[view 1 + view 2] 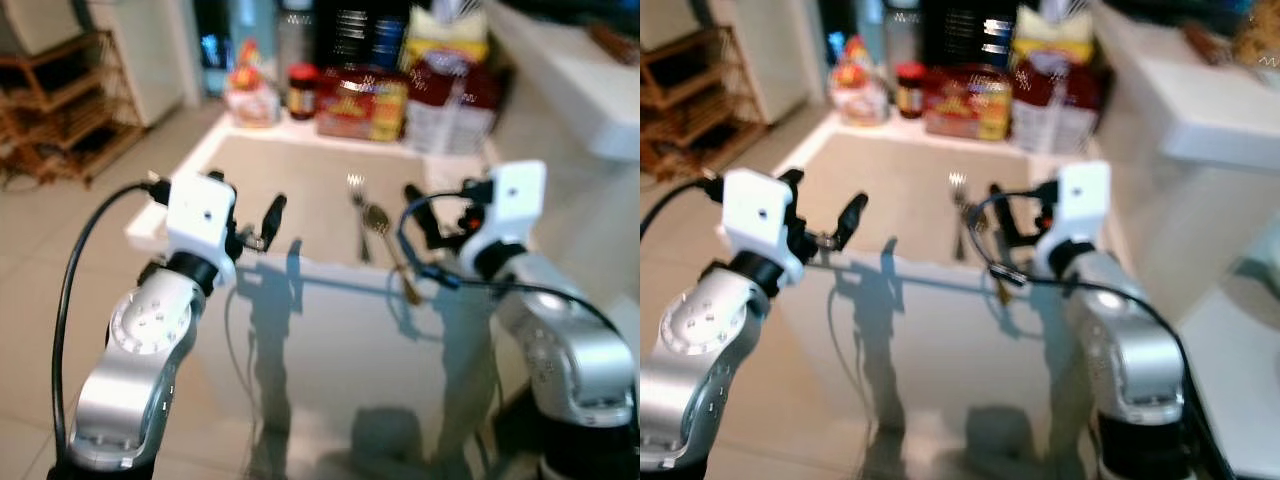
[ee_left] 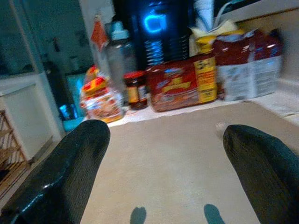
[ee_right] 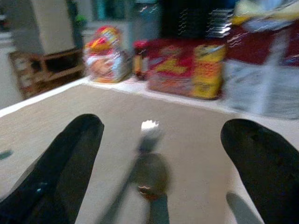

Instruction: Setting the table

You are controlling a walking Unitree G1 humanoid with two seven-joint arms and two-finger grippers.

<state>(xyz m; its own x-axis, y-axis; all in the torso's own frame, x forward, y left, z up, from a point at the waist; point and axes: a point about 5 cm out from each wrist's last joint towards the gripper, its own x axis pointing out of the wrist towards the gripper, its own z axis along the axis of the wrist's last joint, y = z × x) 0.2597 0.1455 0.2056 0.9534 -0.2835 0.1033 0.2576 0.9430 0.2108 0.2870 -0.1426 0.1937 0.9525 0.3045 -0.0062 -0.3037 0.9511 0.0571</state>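
The spoon's handle (image 1: 402, 275) angles away from the fork, so the spoon will come free alone when I lift it, leaving the fork behind.
A silver fork (image 1: 355, 197) and a spoon (image 1: 378, 220) lie side by side on the beige placemat (image 1: 300, 185), right of its middle. The spoon's handle reaches over the mat's near edge. My right gripper (image 1: 437, 215) hovers open just short of the cutlery. In the right wrist view the spoon bowl (image 3: 152, 177) and the fork tines (image 3: 149, 125) lie between its two spread fingers (image 3: 70, 158). My left gripper (image 1: 262, 226) is open above the mat's near left part, with bare mat between its fingers (image 2: 70, 172). Neither gripper holds anything.
Food packs fill the table's far end: red and yellow packages (image 1: 362, 103), a dark jar (image 1: 301, 92), a colourful bag (image 1: 250, 95) and a red and white bag (image 1: 450, 100). A wooden rack (image 1: 60, 110) stands at the far left and a white counter (image 1: 590, 90) at the right.
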